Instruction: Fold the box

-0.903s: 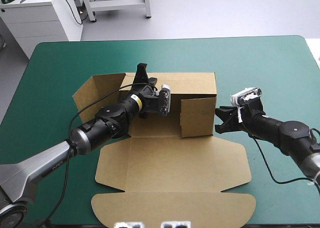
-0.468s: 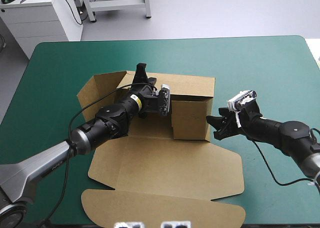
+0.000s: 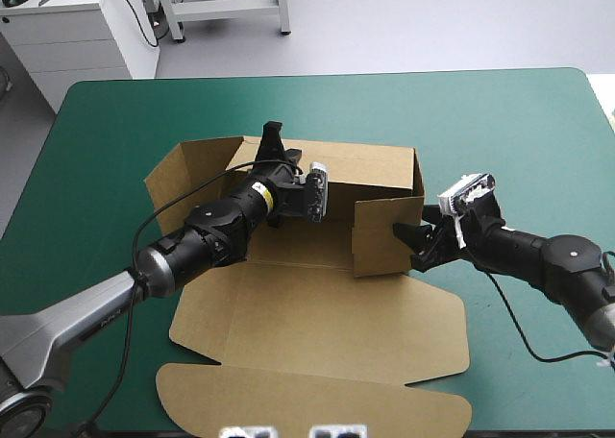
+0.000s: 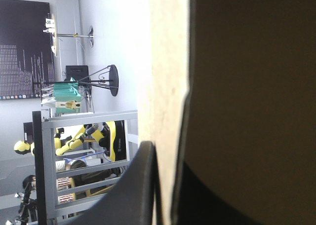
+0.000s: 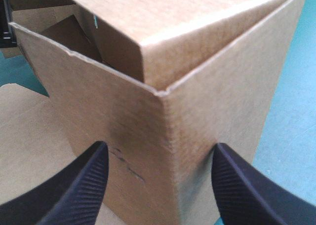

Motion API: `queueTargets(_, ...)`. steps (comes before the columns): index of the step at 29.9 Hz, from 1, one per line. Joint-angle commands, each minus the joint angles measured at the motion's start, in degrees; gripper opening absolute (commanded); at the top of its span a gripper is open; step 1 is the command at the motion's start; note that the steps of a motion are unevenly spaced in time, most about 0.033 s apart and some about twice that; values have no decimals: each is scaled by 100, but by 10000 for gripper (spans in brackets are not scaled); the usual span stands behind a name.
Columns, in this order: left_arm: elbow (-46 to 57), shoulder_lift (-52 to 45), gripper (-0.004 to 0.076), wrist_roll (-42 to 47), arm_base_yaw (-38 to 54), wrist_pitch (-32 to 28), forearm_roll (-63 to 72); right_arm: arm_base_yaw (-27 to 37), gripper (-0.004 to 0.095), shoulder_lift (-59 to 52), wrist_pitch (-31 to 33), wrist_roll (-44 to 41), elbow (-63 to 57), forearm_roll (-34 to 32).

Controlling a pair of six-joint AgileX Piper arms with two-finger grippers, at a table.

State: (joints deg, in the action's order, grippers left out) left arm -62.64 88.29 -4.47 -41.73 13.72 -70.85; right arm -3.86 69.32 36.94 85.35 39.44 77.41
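Observation:
My gripper will pull the box's side, and the lid (image 3: 322, 323) will come along, still spread open, because it joins the brown box along a crease (image 3: 300, 266).
The brown box (image 3: 370, 161) stands mid-table with its back wall and side walls raised. Its lid (image 3: 317, 337) lies flat toward the table's front edge. My left gripper (image 3: 273, 136) reaches over the back wall's top edge and is shut on the box. In the left wrist view the board's edge (image 4: 163, 87) runs between the black fingers (image 4: 140, 185) of that gripper (image 4: 165, 151). My right gripper (image 3: 413, 241) is open at the right front corner. In the right wrist view its fingers (image 5: 66, 188) straddle that corner (image 5: 163, 136), one on each face, right gripper (image 5: 158, 185) close to the board.
The left side flap (image 3: 178, 179) leans outward. The lid's end flap (image 3: 307, 409) reaches close to the table's front edge. Bare teal-green cover (image 3: 500, 121) lies behind and to the right of the box.
The box slid a little to the left and its right wall swung inward, then back out. My right gripper moved in to the right front corner. The left gripper kept its hold.

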Motion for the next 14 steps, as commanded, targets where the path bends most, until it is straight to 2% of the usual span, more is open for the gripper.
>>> queueTargets(1, -125, -137, -8, 447, -12, -151, 70, -119, 602, 84, -77, -16, 128, 278)
queueTargets(5, -368, -125, -8, 618, -23, -151, 70, -608, 609, 208, -747, -16, 205, 278)
queueTargets(8, -473, -125, -8, 618, -77, -179, 70, -1041, 609, 282, -1532, -94, 395, 268)
queueTargets(11, -484, -125, -8, 618, -163, -79, 70, -1471, 609, 348, -2654, -314, 576, 154)
queueTargets(14, -484, -125, -8, 618, -200, 154, 87, -1627, 608, 384, -3391, -528, 587, 100)
